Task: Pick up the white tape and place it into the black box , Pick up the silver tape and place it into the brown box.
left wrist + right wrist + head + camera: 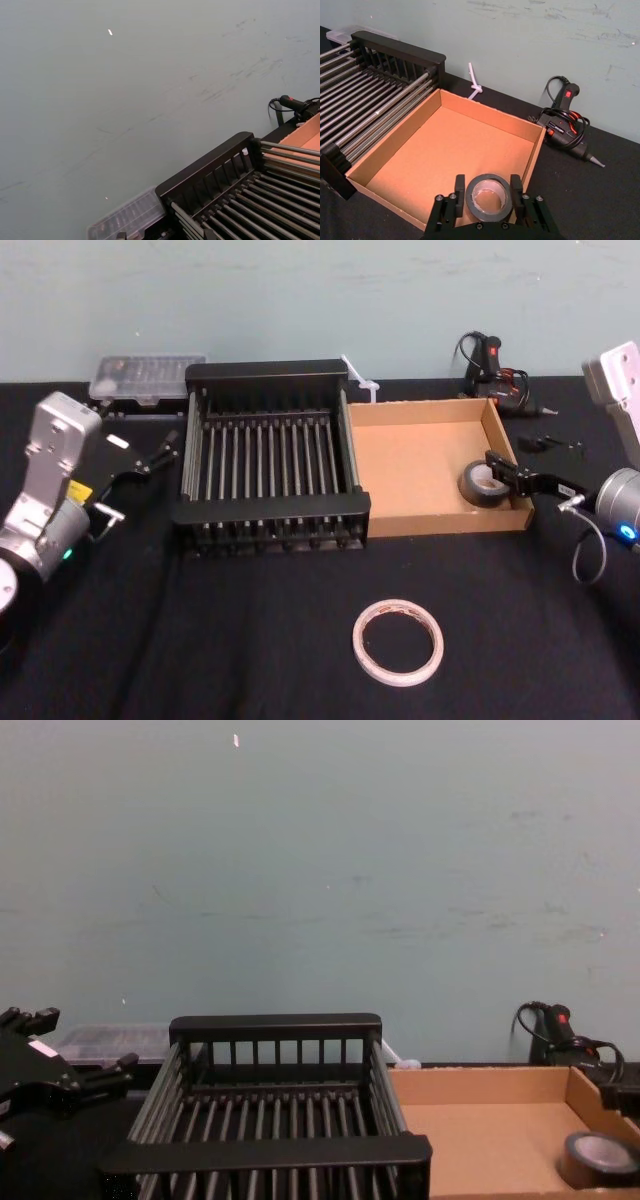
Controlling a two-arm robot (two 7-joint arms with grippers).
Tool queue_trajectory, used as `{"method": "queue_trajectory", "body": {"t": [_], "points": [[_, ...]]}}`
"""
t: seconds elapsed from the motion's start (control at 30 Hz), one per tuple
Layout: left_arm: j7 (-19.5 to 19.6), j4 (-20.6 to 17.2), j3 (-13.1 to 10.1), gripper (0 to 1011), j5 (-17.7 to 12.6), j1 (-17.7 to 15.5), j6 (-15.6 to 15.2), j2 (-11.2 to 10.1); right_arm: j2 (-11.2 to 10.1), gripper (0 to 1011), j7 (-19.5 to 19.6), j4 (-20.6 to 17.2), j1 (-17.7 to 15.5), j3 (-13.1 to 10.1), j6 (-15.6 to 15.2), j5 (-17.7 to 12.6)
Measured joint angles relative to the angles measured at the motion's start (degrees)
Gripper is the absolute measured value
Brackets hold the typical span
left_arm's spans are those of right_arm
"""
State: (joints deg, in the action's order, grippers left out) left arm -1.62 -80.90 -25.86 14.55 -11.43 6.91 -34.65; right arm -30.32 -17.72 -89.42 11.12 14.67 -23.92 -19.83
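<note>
I expect the white tape to lie flat across the black box's bottom when I lower it inside, because closely set rods [277, 1120] make up that bottom.
The silver tape [480, 484] lies in the front right corner of the brown box [420, 420]. My right gripper [497, 475] reaches over that corner, and in the right wrist view its fingers [460, 186] stand on either side of the silver tape [488, 197], open, while the roll rests on the cardboard floor. The white tape [398, 641] lies flat on the black cloth in front of the boxes. The black box [270, 373] stands left of the brown box with nothing in it. My left gripper [163, 453] is parked open beside the black box's left wall.
A clear plastic case [150, 375] sits behind the black box at the left. A glue gun [490, 365] with its cable lies behind the brown box, a white plastic piece [360, 380] between the boxes at the back. Small dark bits [550, 443] lie right of the brown box.
</note>
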Motion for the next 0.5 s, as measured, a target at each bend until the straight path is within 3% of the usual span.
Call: {"method": "queue_trajectory", "body": {"t": [0.17,0.5], "points": [[0.0,0.0,0.0,1001,0.0,0.0,0.0,0.0,-0.03,724,0.0,-0.03,-0.03,-0.02,0.0,-0.03],[0.0,0.0,0.0,1001,0.0,0.0,0.0,0.0,-0.05,961,0.0,-0.06,-0.07,-0.02,0.0,-0.07]]}}
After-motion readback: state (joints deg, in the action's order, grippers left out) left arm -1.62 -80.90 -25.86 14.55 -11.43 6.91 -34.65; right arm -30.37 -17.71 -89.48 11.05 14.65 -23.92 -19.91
